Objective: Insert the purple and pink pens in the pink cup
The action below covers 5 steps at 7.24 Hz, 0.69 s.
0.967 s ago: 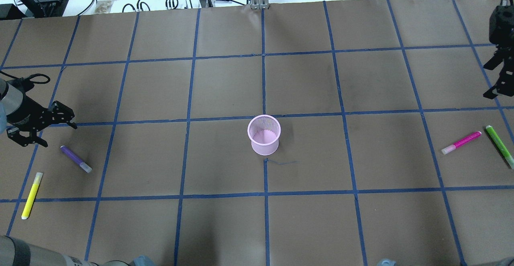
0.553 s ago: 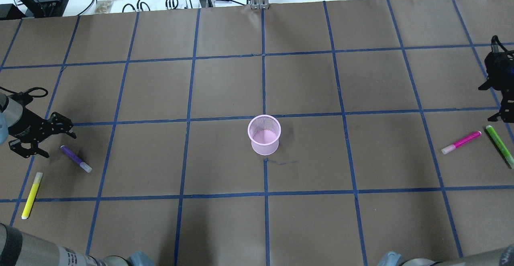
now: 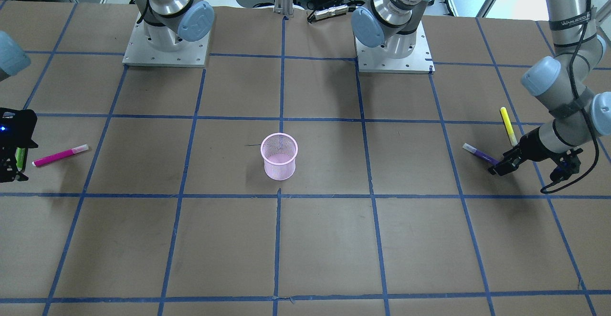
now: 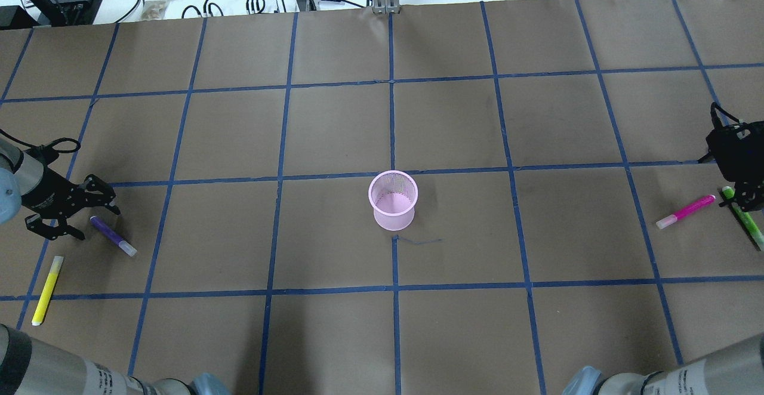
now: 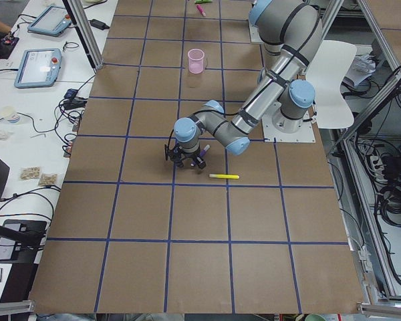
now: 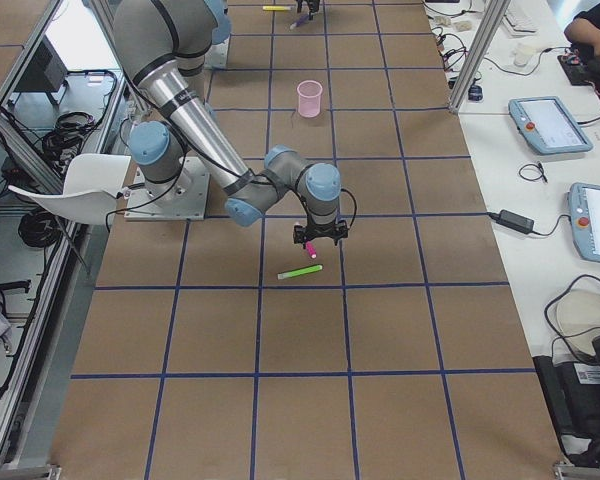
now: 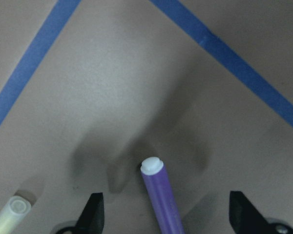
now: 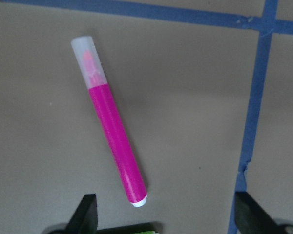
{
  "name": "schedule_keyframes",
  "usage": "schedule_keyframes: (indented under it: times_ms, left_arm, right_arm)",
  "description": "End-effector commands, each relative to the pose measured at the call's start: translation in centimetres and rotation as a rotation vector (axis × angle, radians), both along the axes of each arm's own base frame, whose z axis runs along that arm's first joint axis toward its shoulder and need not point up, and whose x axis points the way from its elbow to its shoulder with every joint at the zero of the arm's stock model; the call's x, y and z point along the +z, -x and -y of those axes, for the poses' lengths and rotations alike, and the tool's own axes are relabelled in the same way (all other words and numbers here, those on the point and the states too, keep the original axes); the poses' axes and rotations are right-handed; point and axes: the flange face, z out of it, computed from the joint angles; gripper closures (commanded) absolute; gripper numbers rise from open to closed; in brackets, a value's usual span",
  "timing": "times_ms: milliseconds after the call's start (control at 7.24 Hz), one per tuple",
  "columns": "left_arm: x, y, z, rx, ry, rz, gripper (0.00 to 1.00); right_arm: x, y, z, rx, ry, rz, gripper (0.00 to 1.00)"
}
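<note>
The slim pink pen (image 3: pixel 60 155) will tip and lean on the cup's rim when I put it in, because the pink cup's opening (image 3: pixel 279 146) is much wider than the pen.
The pink mesh cup (image 4: pixel 392 199) stands upright at the table's middle; it also shows in the front view (image 3: pixel 279 156). The purple pen (image 4: pixel 113 236) lies flat at the left. My left gripper (image 4: pixel 97 223) is open and low, its fingers on either side of the pen's dark end (image 7: pixel 161 200). The pink pen (image 4: pixel 685 211) lies flat at the right. My right gripper (image 4: pixel 743 195) is open above its magenta end (image 8: pixel 115 131), with the pen nearer one finger and apart from it.
A yellow pen (image 4: pixel 46 290) lies near the purple one, close to my left gripper. A green pen (image 4: pixel 743 216) lies beside the pink pen, partly under my right gripper. Blue tape lines grid the brown table. Cables lie along the far edge.
My left gripper has moved closer to the purple pen and now straddles its end. My right gripper has come down and toward the front along the right edge to above the pink and green pens.
</note>
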Motion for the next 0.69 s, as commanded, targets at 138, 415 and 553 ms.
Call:
schedule_keyframes:
  times_ms: [138,415,553]
  left_arm:
    - [-0.01,-0.21,0.23,-0.011,0.010,0.007,0.43]
    - [0.28,-0.27,0.26,-0.040,0.025,0.005,0.92]
    - [0.27,0.21,0.50,-0.027,0.054,-0.037,1.00]
  right_arm:
    - [-1.85,0.32,-0.55,0.022,-0.043,-0.008,0.08]
    - [-2.08,0.25,-0.58,0.027,-0.045,-0.002,0.13]
    - [-2.14,0.22,-0.64,0.027,-0.047,-0.002,0.27]
